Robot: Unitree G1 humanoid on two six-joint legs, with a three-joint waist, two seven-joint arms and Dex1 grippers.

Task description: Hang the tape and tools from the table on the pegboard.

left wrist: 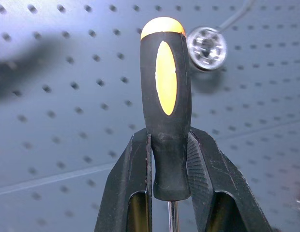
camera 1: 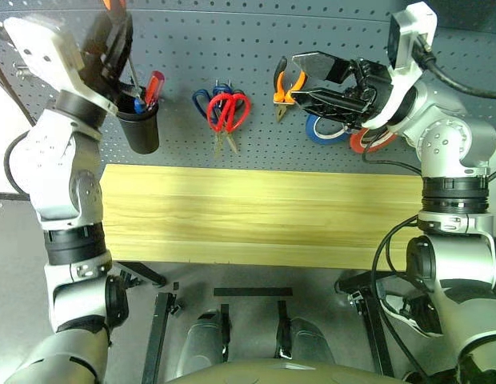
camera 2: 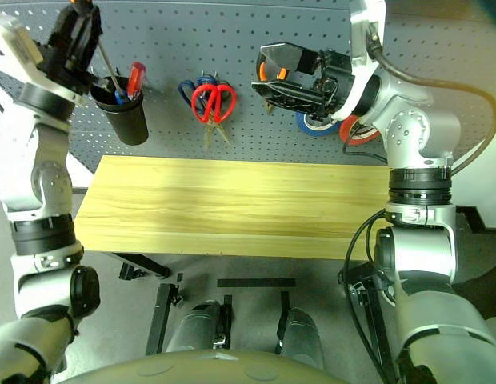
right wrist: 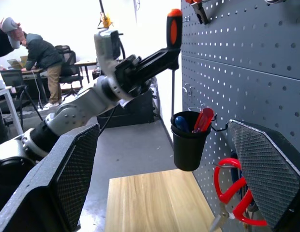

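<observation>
The screwdriver is upright with its thin metal end point(right wrist: 172, 107) at the black cup's opening point(right wrist: 188, 124), so the left gripper should keep lowering the screwdriver and release it inside.
My left gripper point(left wrist: 168, 137) is shut on the lower end of the screwdriver's black-and-orange handle point(left wrist: 164, 82). It holds the screwdriver point(right wrist: 174, 29) upright against the pegboard point(camera 1: 232, 48), with the thin shaft pointing down above a black cup point(camera 1: 140, 128). My right gripper point(camera 1: 308, 80) stands open and empty in front of the board, just right of the orange-and-black pliers point(camera 1: 280, 86) hanging there. Red-handled scissors point(camera 1: 230, 112) hang at the board's middle. The light wood table point(camera 1: 256, 216) lies below. The tape is in view.
The cup holds a red screwdriver point(camera 1: 154, 84) and a blue one. Blue-handled scissors point(camera 1: 202, 100) hang behind the red pair. A blue roll point(camera 1: 320, 132) and a red roll point(camera 1: 372, 142) hang behind my right hand. A silver hook end point(left wrist: 206, 47) juts out beside the held handle. A person point(right wrist: 41, 53) stands far off.
</observation>
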